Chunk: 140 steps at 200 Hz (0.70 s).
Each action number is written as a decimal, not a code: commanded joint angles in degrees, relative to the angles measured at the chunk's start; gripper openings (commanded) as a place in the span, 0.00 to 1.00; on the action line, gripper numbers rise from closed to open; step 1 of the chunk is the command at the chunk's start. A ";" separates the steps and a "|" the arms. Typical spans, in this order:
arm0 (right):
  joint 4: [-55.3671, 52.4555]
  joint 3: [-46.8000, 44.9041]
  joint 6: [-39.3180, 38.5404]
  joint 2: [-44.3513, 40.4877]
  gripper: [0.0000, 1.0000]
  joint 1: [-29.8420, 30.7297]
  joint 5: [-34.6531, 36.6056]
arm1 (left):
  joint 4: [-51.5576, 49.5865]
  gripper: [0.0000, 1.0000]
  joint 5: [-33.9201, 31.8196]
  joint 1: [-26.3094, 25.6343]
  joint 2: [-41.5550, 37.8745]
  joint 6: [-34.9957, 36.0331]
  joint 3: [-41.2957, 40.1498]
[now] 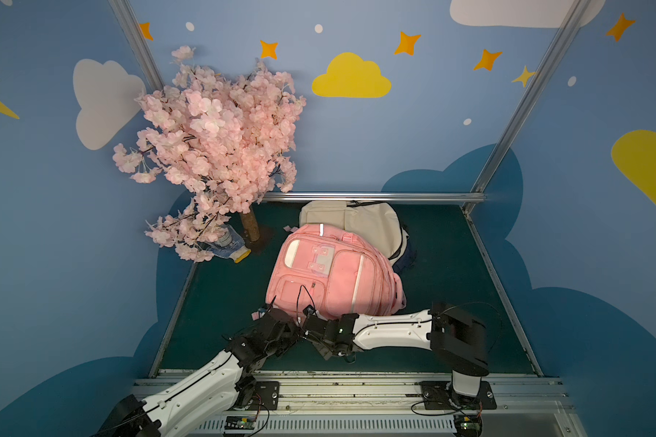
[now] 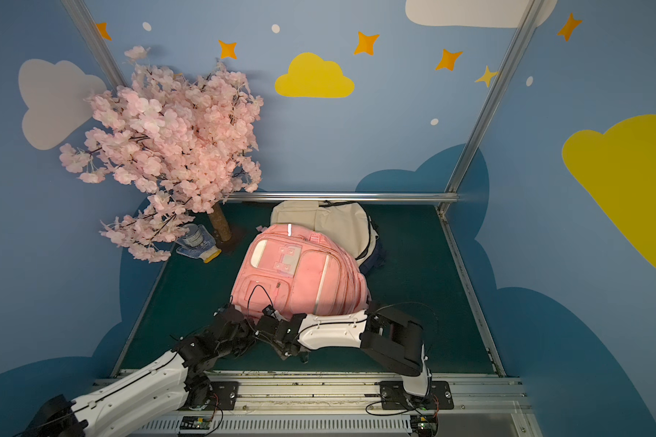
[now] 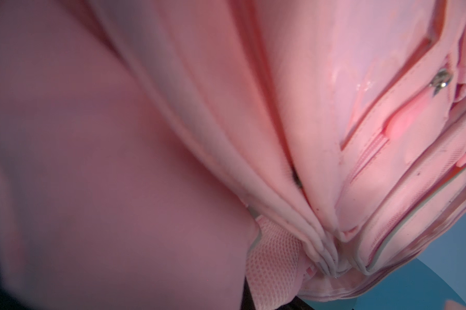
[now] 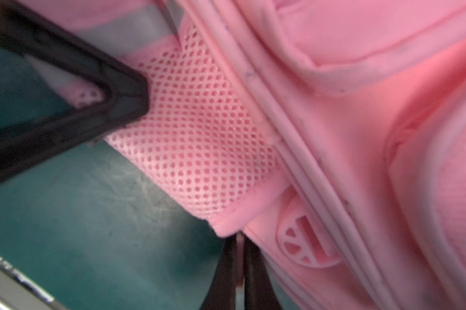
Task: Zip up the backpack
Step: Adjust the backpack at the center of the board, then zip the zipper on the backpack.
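Note:
The mesh pocket's hem (image 4: 230, 223) is draped over the pink pull in my right gripper, so next I bring the pull clear, along the backpack's edge (image 4: 280, 276) beyond the buckle.
The pink backpack (image 1: 330, 272) (image 2: 296, 276) lies front side up in the middle of the green table. Both grippers meet at its near left corner. My right gripper (image 4: 240, 247) (image 1: 307, 314) is shut on the pink pull tab of a zipper, which shows as a thin strip of pink between its jaws. My left gripper (image 1: 281, 314) (image 2: 235, 314) is beside it, with one black finger (image 4: 92, 94) resting on the backpack's pink mesh. In the left wrist view pink fabric (image 3: 105, 161) covers its jaws. A metal zipper slider (image 3: 441, 79) sits on a front pocket.
A white backpack (image 1: 360, 223) lies behind the pink one, partly under it. A pink blossom tree (image 1: 216, 143) stands at the back left, with a blue and white item with a yellow end (image 1: 228, 246) at its foot. A metal rail (image 1: 338, 382) runs along the front edge.

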 commanded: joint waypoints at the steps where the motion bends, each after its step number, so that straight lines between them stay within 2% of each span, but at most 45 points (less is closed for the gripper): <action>1: -5.59 -1.77 2.62 -4.93 0.00 0.33 5.08 | -4.55 0.03 -0.90 2.88 -2.25 2.65 1.83; 56: -13.25 -7.23 12.41 -11.62 0.00 0.11 8.45 | -9.07 0.03 3.76 12.34 -5.42 7.98 3.63; 90: -18.26 -11.51 19.80 -16.77 0.00 -3.79 9.56 | -12.43 0.03 3.49 14.46 -4.95 9.02 4.44; 113: -12.16 -13.16 16.02 -19.41 0.00 -4.64 6.02 | -12.58 0.03 4.16 14.56 -3.00 8.95 4.09; 128: -9.40 -11.10 12.86 -18.62 0.00 -2.63 5.24 | -13.12 0.12 4.83 14.42 -3.32 8.86 4.34; 140: -9.40 -7.74 10.58 -16.62 0.00 -0.46 5.66 | -14.96 0.36 4.89 13.78 -4.52 8.91 5.31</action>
